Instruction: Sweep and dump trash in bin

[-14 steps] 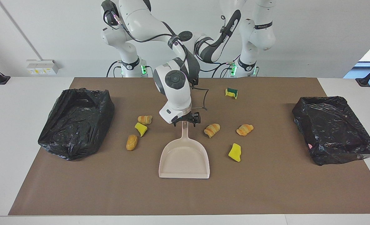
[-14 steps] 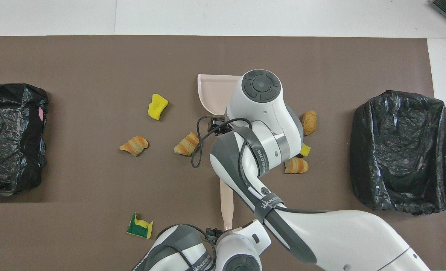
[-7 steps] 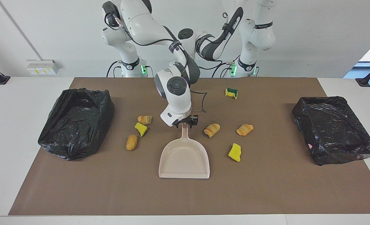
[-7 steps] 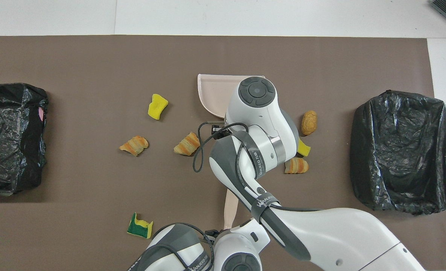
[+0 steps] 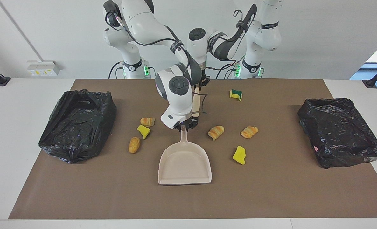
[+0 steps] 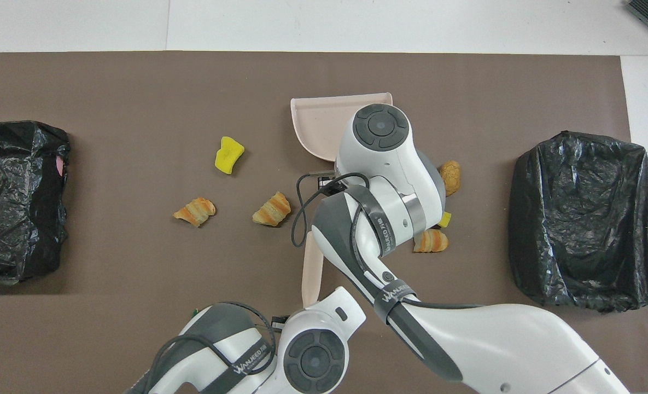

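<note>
The robot's right gripper should pull the dustpan back and turn its opening toward the croissants on the left gripper's side point(image 5: 216, 132), because the dustpan's opening point(image 5: 185, 183) points past them.
The beige dustpan point(image 5: 184, 162) point(image 6: 324, 123) lies mid-table, its mouth pointing away from the robots. My right gripper point(image 5: 184, 126) is shut on the dustpan's handle. My left gripper point(image 5: 201, 84) is shut on the top of the beige brush point(image 5: 195, 101) point(image 6: 311, 268), which hangs above the table behind the right wrist. Several bits of trash lie around the dustpan: croissants point(image 5: 216, 132) point(image 5: 249, 131) point(image 5: 147, 121), yellow sponges point(image 5: 239, 155) point(image 5: 143, 131), a brown nugget point(image 5: 134, 144) and a yellow-green sponge point(image 5: 235, 94) near the left arm's base.
Two bins lined with black bags stand on the brown mat, one bin point(image 5: 77, 124) at the right arm's end and the other bin point(image 5: 339, 130) at the left arm's end. In the overhead view my left arm covers the yellow-green sponge.
The left gripper shut on the brush and lifted it off the table. The right gripper shut on the dustpan handle, and the dustpan shifted slightly toward the right arm's end.
</note>
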Robot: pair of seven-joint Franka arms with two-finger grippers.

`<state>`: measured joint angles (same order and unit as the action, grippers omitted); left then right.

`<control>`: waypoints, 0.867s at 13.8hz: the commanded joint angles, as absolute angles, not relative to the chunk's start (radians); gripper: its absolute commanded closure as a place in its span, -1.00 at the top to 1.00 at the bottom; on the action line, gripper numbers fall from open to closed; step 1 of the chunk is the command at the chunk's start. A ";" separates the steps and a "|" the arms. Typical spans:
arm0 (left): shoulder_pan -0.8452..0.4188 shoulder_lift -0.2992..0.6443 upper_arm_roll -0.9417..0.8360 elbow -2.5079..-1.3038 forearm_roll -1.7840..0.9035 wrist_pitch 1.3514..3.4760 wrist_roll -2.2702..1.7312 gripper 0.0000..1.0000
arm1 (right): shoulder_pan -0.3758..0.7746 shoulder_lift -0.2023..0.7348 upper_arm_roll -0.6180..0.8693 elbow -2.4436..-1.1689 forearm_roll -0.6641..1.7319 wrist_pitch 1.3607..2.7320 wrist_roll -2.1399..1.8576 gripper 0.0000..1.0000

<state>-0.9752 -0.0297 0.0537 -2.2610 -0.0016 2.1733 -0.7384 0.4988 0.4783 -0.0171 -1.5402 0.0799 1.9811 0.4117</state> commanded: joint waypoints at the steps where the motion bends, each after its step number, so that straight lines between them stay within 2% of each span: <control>1: -0.876 -0.023 0.046 -2.260 0.005 2.178 -0.664 -1.00 | 0.440 0.388 -0.009 -1.552 0.083 1.904 0.173 -1.00; 5: -0.734 0.009 0.046 -2.252 0.009 2.171 -0.517 -1.00 | 0.332 0.304 -0.012 -1.568 0.081 1.746 -0.269 -1.00; 8: -0.635 0.000 0.046 -2.241 0.021 2.155 -0.404 -1.00 | 0.255 0.285 -0.014 -1.577 0.057 1.663 -0.622 -1.00; 10: -0.586 0.000 0.046 -2.241 0.023 2.149 -0.353 -1.00 | 0.261 0.265 -0.012 -1.621 -0.033 1.680 -0.786 -1.00; 12: -0.569 -0.021 0.048 -2.240 0.025 2.120 -0.336 -1.00 | 0.319 0.264 -0.003 -1.652 -0.093 1.678 -0.821 -1.00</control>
